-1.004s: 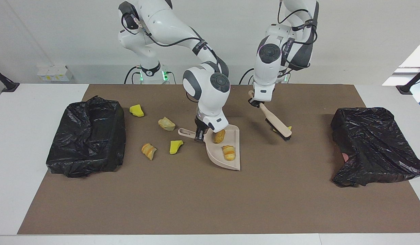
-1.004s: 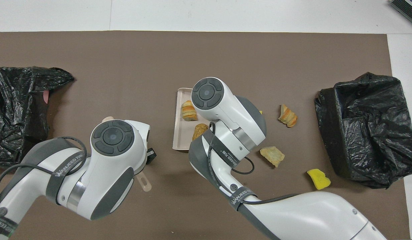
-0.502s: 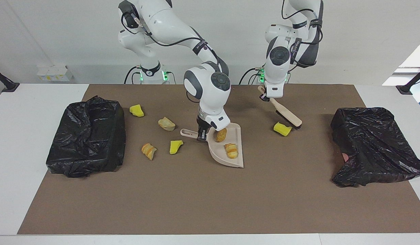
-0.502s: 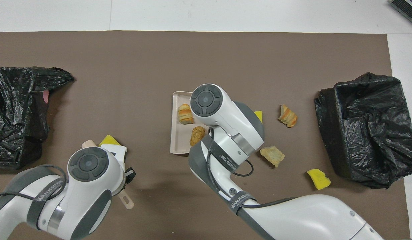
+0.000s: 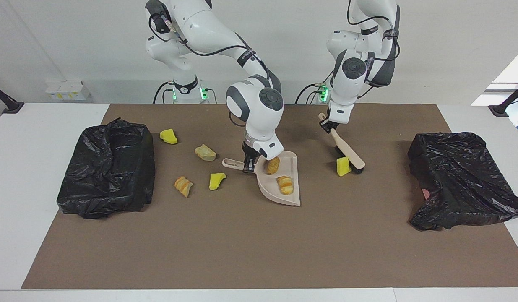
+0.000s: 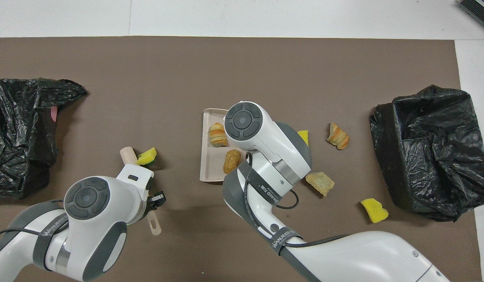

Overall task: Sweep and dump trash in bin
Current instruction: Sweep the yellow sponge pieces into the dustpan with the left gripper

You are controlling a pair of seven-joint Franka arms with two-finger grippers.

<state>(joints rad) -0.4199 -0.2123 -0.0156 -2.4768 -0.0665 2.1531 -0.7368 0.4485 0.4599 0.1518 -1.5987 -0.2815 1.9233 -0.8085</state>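
The bristles are behind the yellow chunk [image 6: 147, 156], so my left gripper should turn back and brush it over the dustpan's open edge [image 6: 202, 150] before my right gripper dumps it.
My right gripper [image 5: 247, 162] is shut on the handle of the beige dustpan [image 5: 289, 191], which rests on the brown mat with two bread pieces [image 5: 272, 165] [image 5: 285, 185] in it. My left gripper [image 5: 327, 125] is shut on the handle of the brush [image 5: 350, 154], tilted down with its bristles on the mat. A yellow chunk [image 5: 342, 166] lies against the bristles, between brush and dustpan. More trash lies toward the right arm's end: a yellow chunk [image 5: 217, 180], a croissant piece [image 5: 183, 186], a bread bit [image 5: 205, 152] and another yellow chunk [image 5: 168, 136]. In the overhead view the right arm hides its gripper.
Two bins lined with black bags stand on the mat, one at the right arm's end [image 5: 108, 167] and one at the left arm's end [image 5: 460, 180]. The mat's edge [image 5: 242, 287] runs farthest from the robots.
The left arm drew the brush back off the yellow chunk, then set it down at the chunk's side and nudged it toward the dustpan. The dustpan shifted slightly.
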